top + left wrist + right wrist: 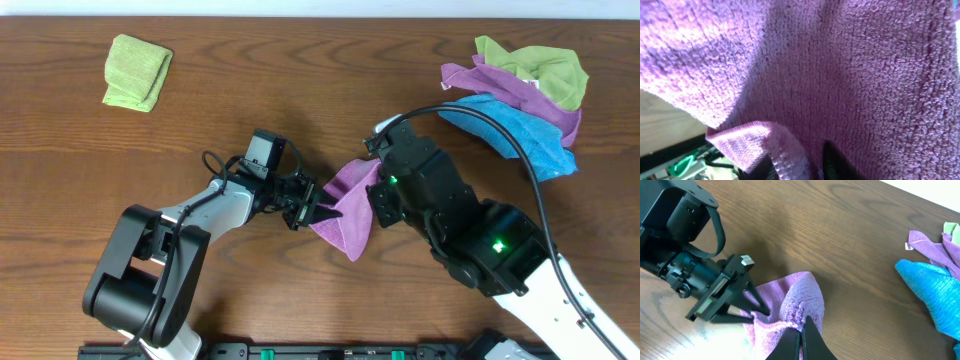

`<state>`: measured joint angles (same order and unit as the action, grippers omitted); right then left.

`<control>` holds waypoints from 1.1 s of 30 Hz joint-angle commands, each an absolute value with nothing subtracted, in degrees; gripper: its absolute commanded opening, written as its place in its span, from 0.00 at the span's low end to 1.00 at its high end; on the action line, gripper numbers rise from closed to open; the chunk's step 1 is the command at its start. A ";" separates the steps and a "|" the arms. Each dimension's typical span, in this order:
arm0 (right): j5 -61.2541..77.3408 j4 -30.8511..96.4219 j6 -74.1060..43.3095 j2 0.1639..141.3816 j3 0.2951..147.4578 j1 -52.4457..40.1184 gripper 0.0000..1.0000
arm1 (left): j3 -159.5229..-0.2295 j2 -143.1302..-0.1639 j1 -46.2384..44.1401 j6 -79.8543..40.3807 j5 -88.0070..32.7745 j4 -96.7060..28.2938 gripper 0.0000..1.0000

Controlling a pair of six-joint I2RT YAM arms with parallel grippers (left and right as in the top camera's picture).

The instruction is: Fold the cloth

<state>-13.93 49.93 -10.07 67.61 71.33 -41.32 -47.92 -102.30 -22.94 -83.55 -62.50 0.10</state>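
I should pull the edge of the purple cloth point(349, 218) tight and spread it flat over the open wood point(315, 125) before folding, as it hangs bunched between my close grippers.
The purple cloth point(350, 205) hangs bunched above the table's middle, pinched between both grippers. My left gripper point(322, 212) reaches in from the left, and its dark fingers converge on the cloth's lower left corner point(756, 314). In the left wrist view the cloth point(840, 75) fills the frame, and a folded hem runs between the fingers point(832, 160). My right gripper point(801, 330) is shut on a gathered edge of the cloth point(800, 295). From overhead, the right arm covers its fingertips.
A folded lime-green towel point(137, 72) lies at the back left. A pile of green, purple and blue towels point(525, 95) sits at the back right, with the blue one point(935, 290) nearest the right arm. The wooden table point(300, 80) lies beneath everything.
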 commanded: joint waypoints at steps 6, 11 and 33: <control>-15.05 50.00 -9.56 67.72 72.42 -40.88 0.01 | -47.83 -103.22 -21.85 -74.78 -62.61 -0.75 0.06; -15.03 48.95 -9.54 67.79 72.42 -40.88 0.01 | -47.83 -102.39 -14.39 -63.57 -61.25 -9.78 0.06; -3.49 45.32 -10.24 70.43 72.66 -41.32 0.02 | -58.04 -69.82 -2.63 -43.07 -39.03 -51.55 0.06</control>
<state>-4.62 44.69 -10.04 73.43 71.31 -41.32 -54.52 -72.36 -2.98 -46.30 -44.25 -49.80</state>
